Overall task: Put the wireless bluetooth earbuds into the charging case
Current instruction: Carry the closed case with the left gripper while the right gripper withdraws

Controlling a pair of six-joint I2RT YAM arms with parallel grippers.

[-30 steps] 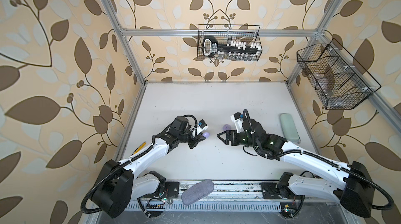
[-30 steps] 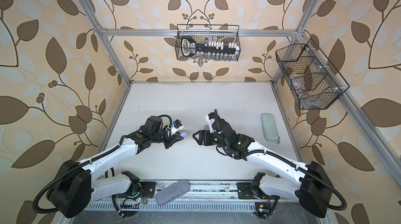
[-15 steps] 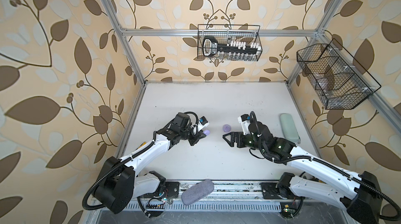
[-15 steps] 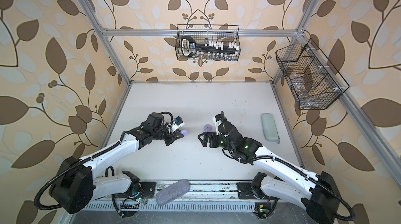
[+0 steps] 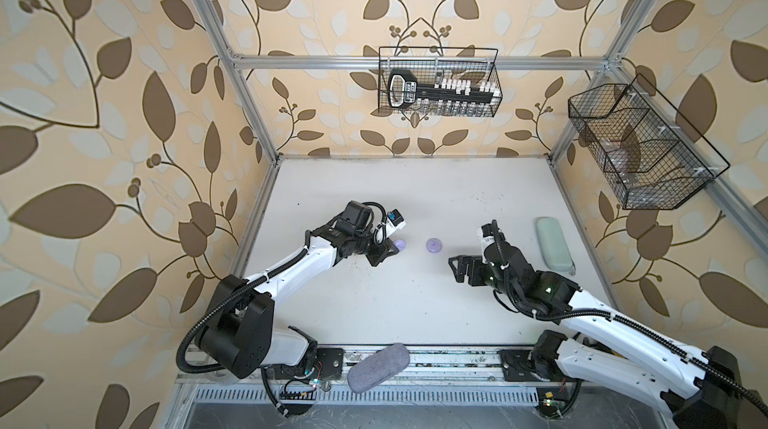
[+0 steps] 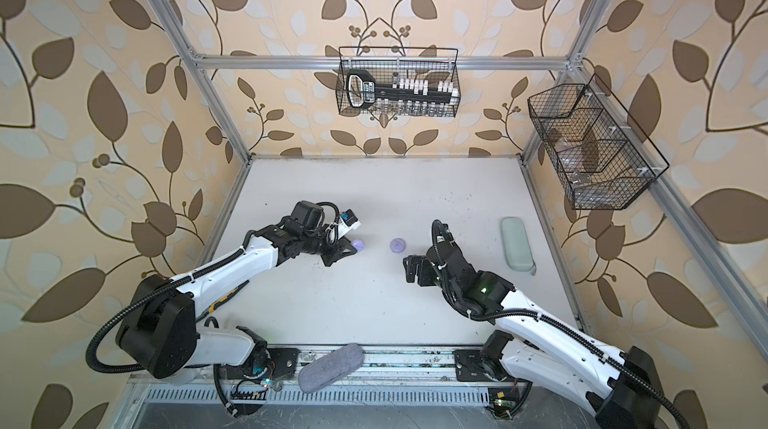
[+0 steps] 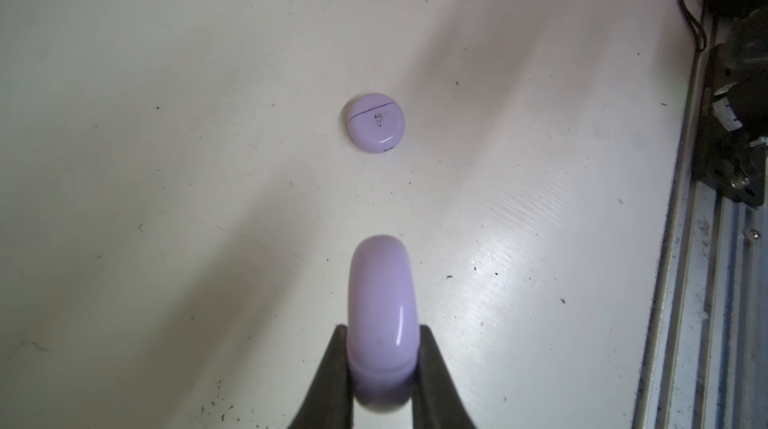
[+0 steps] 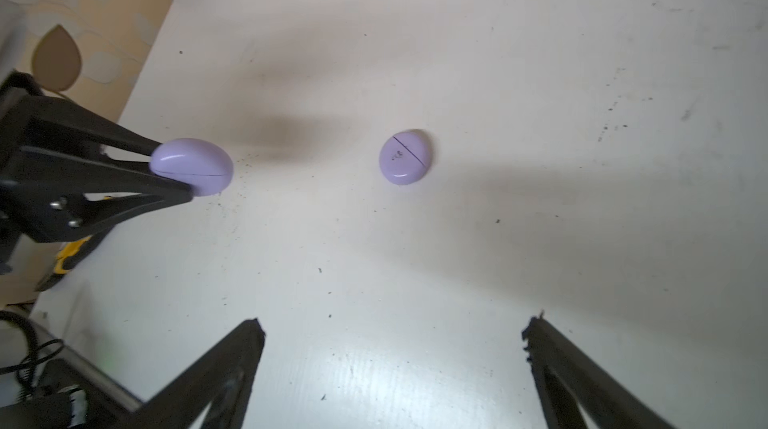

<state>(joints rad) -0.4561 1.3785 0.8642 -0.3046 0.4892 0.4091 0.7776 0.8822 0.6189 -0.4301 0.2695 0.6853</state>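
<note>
The held case (image 5: 400, 244) hangs near a clear spot (image 5: 410, 252) beside the lying case, so the robot's left gripper keeps lowering it there until it meets the table.
A closed round lavender charging case (image 7: 382, 306) is pinched on edge in my shut left gripper (image 7: 382, 329), a little above the table; both top views show this case (image 5: 401, 243) (image 6: 358, 243). A second closed lavender case (image 5: 434, 245) (image 8: 405, 157) lies flat on the white table (image 5: 415, 314), just right of the held one. My right gripper (image 5: 455, 269) (image 8: 395, 325) stands open and empty, to the right of and nearer than the lying case, apart from it. The earbuds are out of view.
A mint-green oblong case (image 5: 552, 243) lies at the table's right side behind the right arm. A grey fabric case (image 5: 378, 366) rests on the front rail. Wire baskets hang on the back wall (image 5: 438, 82) and the right wall (image 5: 640, 148).
My right gripper has drawn back to the right, away from the case on the table, and its jaws have spread wider. The left gripper has shifted slightly with its case.
</note>
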